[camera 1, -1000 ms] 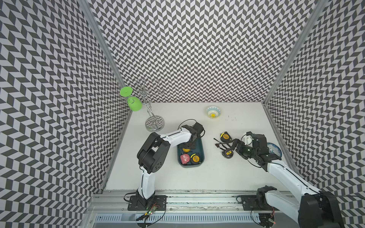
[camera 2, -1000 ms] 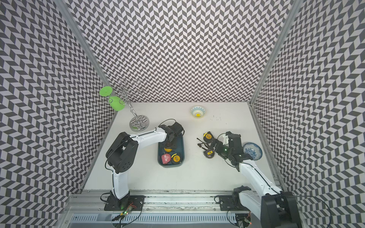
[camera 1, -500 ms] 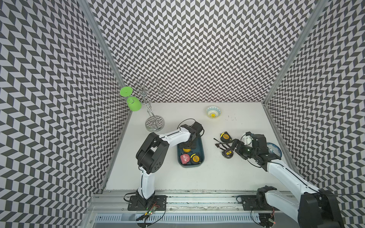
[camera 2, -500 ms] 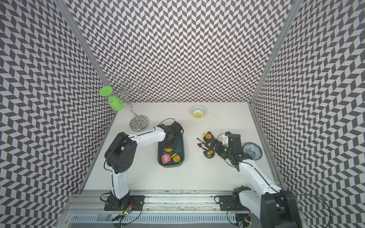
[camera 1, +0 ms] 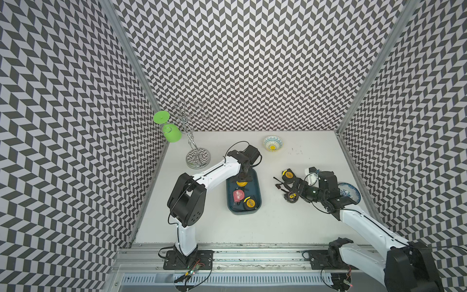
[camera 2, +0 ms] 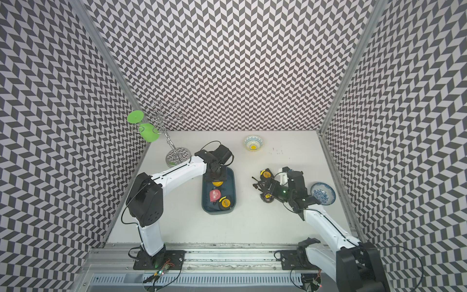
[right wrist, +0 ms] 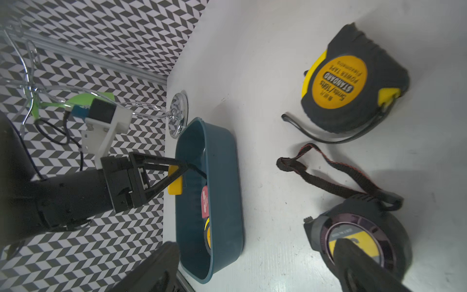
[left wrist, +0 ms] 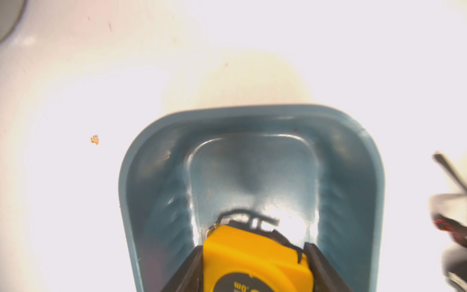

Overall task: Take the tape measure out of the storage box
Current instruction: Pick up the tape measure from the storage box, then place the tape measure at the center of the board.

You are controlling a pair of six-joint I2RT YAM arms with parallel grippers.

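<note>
The yellow tape measure (camera 1: 241, 184) sticks out past my left gripper's fingers. My open right gripper should keep going toward the tape measure's free side (right wrist: 177, 188) and close there.
The storage box (camera 1: 243, 213) (camera 2: 218, 212) is a dark teal bin at mid-table. My left gripper (camera 1: 242, 180) (left wrist: 252, 249) reaches down into its far end and is shut on a yellow tape measure (camera 1: 241, 183) (camera 2: 217, 183) (left wrist: 252, 260), which the right wrist view shows at about rim height (right wrist: 175, 187). A red tape measure (camera 1: 237, 196) and a black-and-yellow one (camera 1: 249, 203) lie in the near half. My right gripper (camera 1: 294, 191) (right wrist: 257, 252) stands open to the right of the box, one finger (right wrist: 353, 265) over a dark round tape measure (right wrist: 358, 235).
A black-and-yellow tape measure (camera 1: 288, 175) and the dark round one (camera 1: 292, 196) lie on the table with loose straps. A small patterned bowl (camera 1: 273, 143) sits at the back and a blue bowl (camera 1: 350, 192) by the right wall. A wire rack (camera 1: 198, 158) holds green cups (camera 1: 172, 135) at the back left.
</note>
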